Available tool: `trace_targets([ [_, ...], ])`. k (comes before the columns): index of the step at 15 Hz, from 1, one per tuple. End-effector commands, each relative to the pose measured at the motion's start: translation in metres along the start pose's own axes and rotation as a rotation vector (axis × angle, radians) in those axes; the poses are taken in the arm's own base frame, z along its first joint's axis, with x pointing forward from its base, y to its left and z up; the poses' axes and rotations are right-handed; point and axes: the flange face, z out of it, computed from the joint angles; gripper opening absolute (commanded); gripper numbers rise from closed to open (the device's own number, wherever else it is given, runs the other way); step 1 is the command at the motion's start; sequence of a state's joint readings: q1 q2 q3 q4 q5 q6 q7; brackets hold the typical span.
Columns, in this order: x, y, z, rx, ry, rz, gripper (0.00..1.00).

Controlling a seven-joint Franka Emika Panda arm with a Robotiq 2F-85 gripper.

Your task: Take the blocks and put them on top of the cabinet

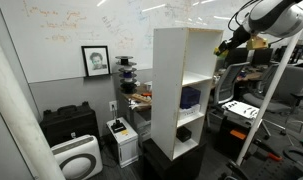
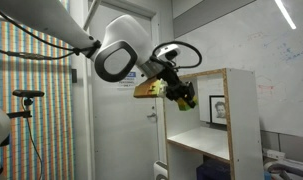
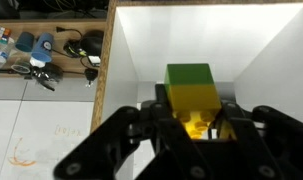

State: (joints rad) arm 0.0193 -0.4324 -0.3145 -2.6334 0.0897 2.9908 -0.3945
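I should raise the block clear with my gripper before I put it on top of the cabinet [image 1: 204, 29], because it hangs below the cabinet's top edge [image 2: 217, 72], facing the open shelf.
My gripper [image 3: 196, 120] is shut on a block [image 3: 191, 98] that is yellow with a green part at its far end. In the wrist view it is in front of the open top compartment of the cabinet [image 3: 161, 40]. The cabinet [image 1: 186, 90] is a tall narrow white open-fronted shelf unit on a black base. In both exterior views the gripper [image 1: 229, 46] [image 2: 181, 95] is below the cabinet's top edge [image 2: 216, 75], at its open front. I cannot tell whether the block touches the cabinet.
A black case [image 1: 69, 125] and a white air purifier [image 1: 76, 158] stand on the floor by the wall. A white box [image 1: 121, 140] sits beside the cabinet. A white metal stand [image 1: 266, 100] is close to the arm. Small tools and cables [image 3: 41, 50] lie below.
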Motion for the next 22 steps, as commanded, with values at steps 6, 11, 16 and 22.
trace_targets([
  [6, 0.146, -0.003, -0.143, -0.002, 0.130, 0.296, 0.14],
  [11, 0.211, 0.006, -0.115, -0.073, 0.018, 0.391, 0.14],
  [16, 0.234, 0.011, -0.039, -0.097, -0.146, 0.437, 0.14],
  [22, 0.246, -0.006, -0.023, -0.077, -0.187, 0.427, 0.69],
])
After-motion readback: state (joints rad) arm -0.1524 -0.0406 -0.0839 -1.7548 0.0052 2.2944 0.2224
